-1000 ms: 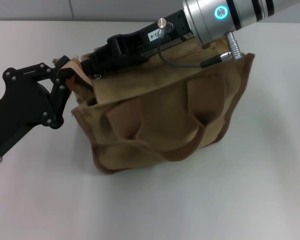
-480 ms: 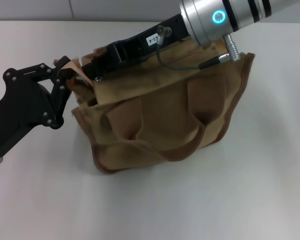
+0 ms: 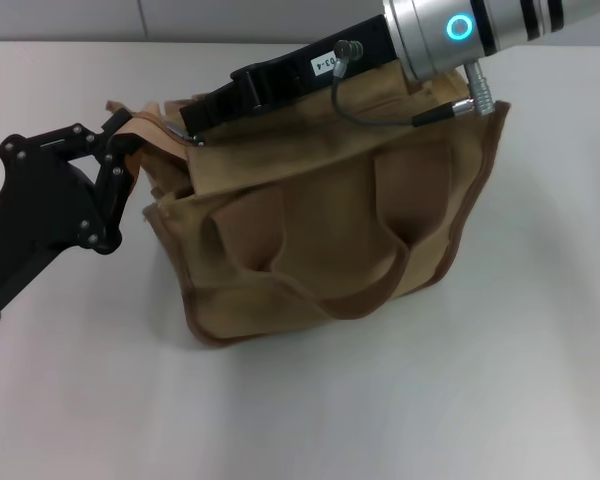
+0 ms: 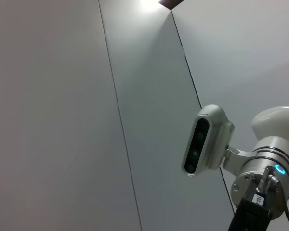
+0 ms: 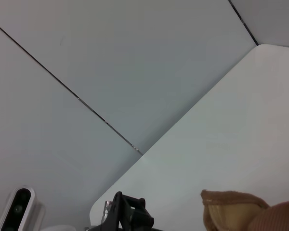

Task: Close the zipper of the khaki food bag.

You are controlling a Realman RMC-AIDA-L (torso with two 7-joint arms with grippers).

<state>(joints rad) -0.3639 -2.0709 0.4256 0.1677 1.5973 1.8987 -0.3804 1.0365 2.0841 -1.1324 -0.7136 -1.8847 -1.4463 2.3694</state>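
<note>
The silver pull tab is below the end of my right gripper, outside its fingers. My right gripper should lift clear and turn before it takes the pull tab.
The khaki food bag [image 3: 320,210] stands in the middle of the white table in the head view, one looped handle hanging down the near side. My right gripper [image 3: 192,122] reaches along the bag's top panel to its left end and hides most of the zipper line. The small silver pull tab [image 3: 194,143] shows just below its tip. My left gripper [image 3: 128,138] is at the bag's left end, shut on a fold of the bag's fabric. A corner of the bag [image 5: 245,211] shows in the right wrist view.
The white table [image 3: 500,380] stretches around the bag, with a grey wall behind it. The left wrist view shows only the wall, the right wrist camera [image 4: 204,139] and my right arm [image 4: 265,187].
My right gripper has drawn back to the right and slightly up along the bag's top. The pull tab sits a little higher. The left gripper has hardly moved.
</note>
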